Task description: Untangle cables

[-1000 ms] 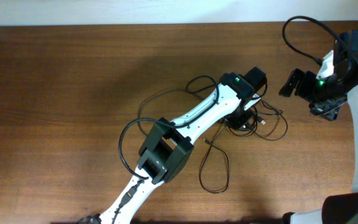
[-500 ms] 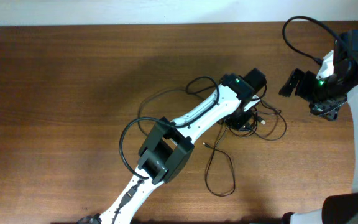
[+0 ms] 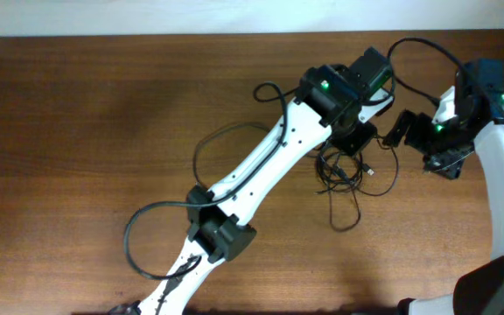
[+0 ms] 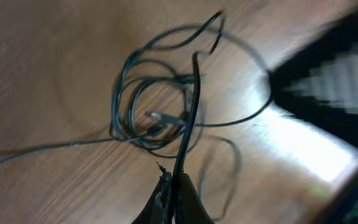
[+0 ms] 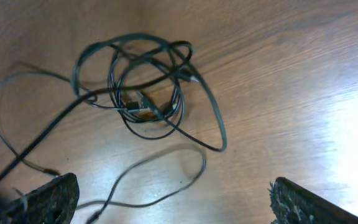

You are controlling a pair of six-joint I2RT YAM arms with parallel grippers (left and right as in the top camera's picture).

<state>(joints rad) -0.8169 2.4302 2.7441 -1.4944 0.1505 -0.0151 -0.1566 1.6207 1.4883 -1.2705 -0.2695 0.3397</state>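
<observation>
My right gripper should, because the strand of cable in my left gripper still runs into the knot, grab the loop of cable jutting from it and pull the other way.
The cables are thin black cords bunched in a loose knot on the wooden table, with one loop trailing toward the front. In the left wrist view the knot lies ahead of my left gripper. That gripper is shut on one strand, which runs straight from the jaws to the knot. Seen from overhead, the left gripper is just behind the knot. My right gripper hovers to the right of it, open. In the right wrist view the coils lie ahead of the wide-spread right gripper, with nothing between its fingers.
The left arm stretches diagonally across the table from the front left. Its thick black wire loops beside it. The right arm stands along the right edge. A pale wall borders the table's far edge.
The left gripper has shut on a cable strand and moved up, lifting the strand. The right gripper shifted slightly left and stayed open.
</observation>
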